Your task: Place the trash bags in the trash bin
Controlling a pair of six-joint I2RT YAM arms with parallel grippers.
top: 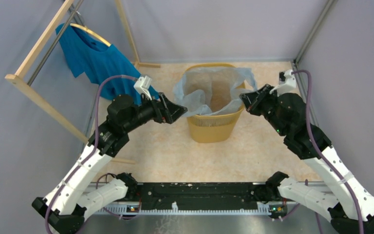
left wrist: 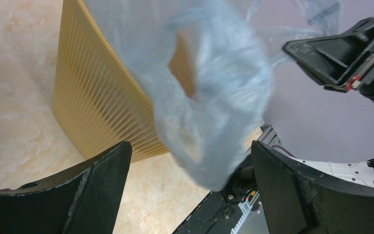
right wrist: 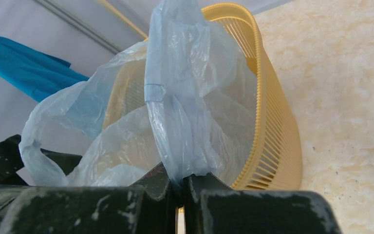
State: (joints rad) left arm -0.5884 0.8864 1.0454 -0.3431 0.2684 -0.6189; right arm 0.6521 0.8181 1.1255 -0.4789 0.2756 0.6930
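Observation:
Next, I pinch a slack film loop (top: 189, 101) with my left gripper and pull it against my right gripper, because the trash bag's opening (top: 203, 107) sags inward beside that loop.
The yellow-orange trash bin (top: 213, 127) stands mid-table. The pale grey-blue trash bag (top: 209, 90) is spread over its mouth and hangs inside, its film draped over the left and right rim. My right gripper (top: 247, 103) is shut on a bunched edge of the bag (right wrist: 185, 136) at the bin's right rim (right wrist: 258, 58). My left gripper (top: 179, 111) is open beside the bin's left side. In the left wrist view a loop of bag film (left wrist: 214, 112) hangs in front of the open jaws (left wrist: 190, 165), untouched, beside the bin wall (left wrist: 97, 102).
A bright blue T-shirt (top: 97, 61) hangs on a hanger from a wooden rack (top: 39, 100) at the back left, close behind my left arm. Grey walls enclose the table on three sides. A black rail (top: 199, 195) runs along the near edge.

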